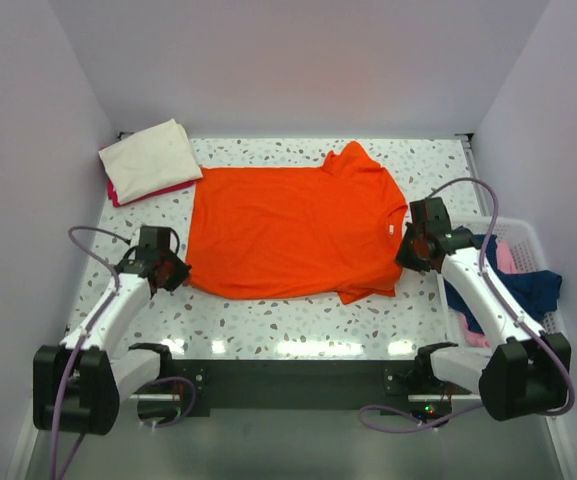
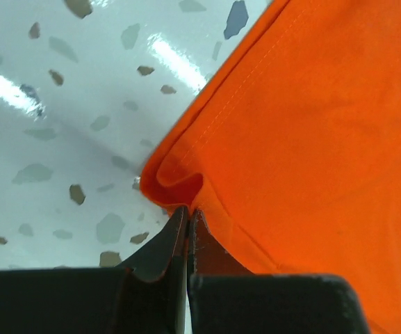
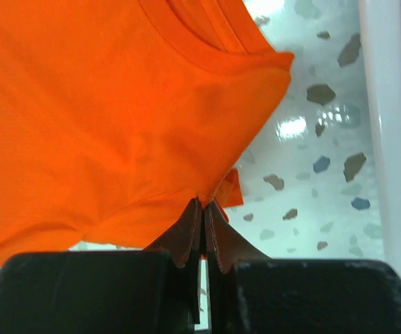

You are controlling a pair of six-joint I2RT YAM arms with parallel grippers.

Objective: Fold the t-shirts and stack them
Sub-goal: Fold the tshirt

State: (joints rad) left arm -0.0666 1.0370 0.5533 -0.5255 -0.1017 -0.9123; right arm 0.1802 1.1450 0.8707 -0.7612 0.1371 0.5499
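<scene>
I should keep carrying the side with both grippers toward the shirt's middle (image 1: 283,231) until it lies folded, as my grippers hold the shirt's near side at hem corner (image 1: 192,281) and shoulder.
An orange t-shirt (image 1: 293,228) lies spread flat on the speckled table, collar to the right. My left gripper (image 1: 176,272) is shut on its near-left bottom corner; in the left wrist view the fingers (image 2: 188,214) pinch a fold of the orange hem (image 2: 176,181). My right gripper (image 1: 405,251) is shut on the shirt's near shoulder by the collar; in the right wrist view the tips (image 3: 203,205) pinch orange cloth (image 3: 117,104), slightly lifted. A folded cream shirt (image 1: 150,157) lies on a folded pink one (image 1: 118,193) at the back left.
A white basket (image 1: 516,262) at the right edge holds blue and pink clothes (image 1: 523,285); its white rim shows in the right wrist view (image 3: 384,125). White walls close in the table at the back and both sides.
</scene>
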